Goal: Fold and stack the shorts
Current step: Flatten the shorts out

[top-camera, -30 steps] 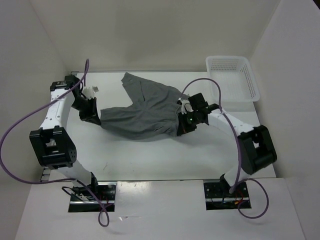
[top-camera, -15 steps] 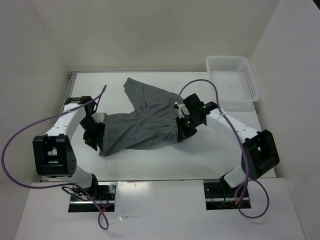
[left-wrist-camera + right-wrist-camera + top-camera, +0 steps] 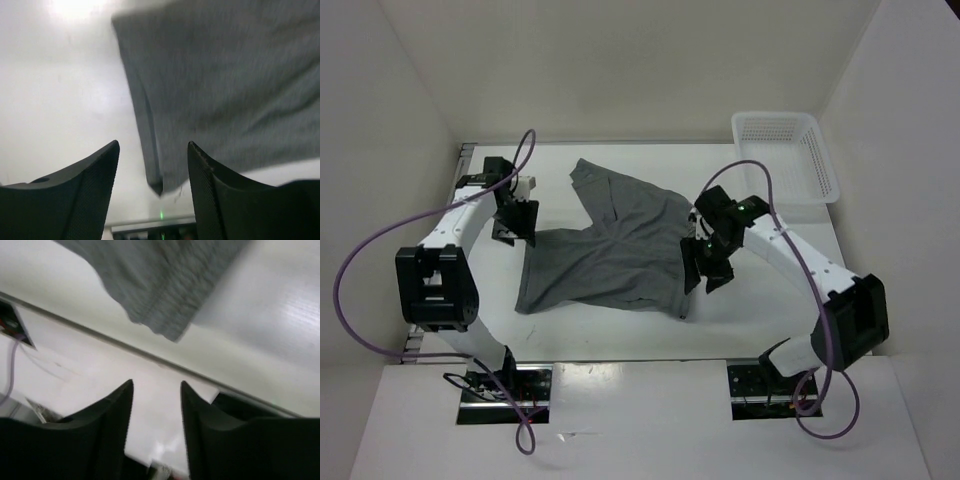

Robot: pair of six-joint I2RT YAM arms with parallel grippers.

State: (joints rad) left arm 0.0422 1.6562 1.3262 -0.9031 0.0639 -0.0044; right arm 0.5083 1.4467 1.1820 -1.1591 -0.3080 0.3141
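Observation:
The shorts' back leg is crooked, with a crease at its inner corner (image 3: 604, 219), so the robot's left gripper should grab its far end (image 3: 584, 173) and pull the leg straight before folding.
The grey shorts (image 3: 610, 255) lie spread on the white table, one leg reaching toward the back (image 3: 595, 180) and the waistband side on the right. My left gripper (image 3: 520, 230) hovers at the shorts' left edge, open and holding nothing. In the left wrist view a corner of the shorts (image 3: 156, 182) lies beyond the gap between the fingers (image 3: 95, 180). My right gripper (image 3: 705, 272) hangs over the shorts' right edge, also open. In the right wrist view the shorts (image 3: 160, 285) lie beyond the empty gripper (image 3: 156, 390).
A white mesh basket (image 3: 770, 118) stands at the back right corner. White walls close the table on the left, back and right. Purple cables loop from both arms. The table's near edge (image 3: 150, 355) runs just below the shorts.
Both grippers have opened and released the shorts, which now lie flatter and nearer the front. The left gripper has come down a little; the right has shifted slightly nearer.

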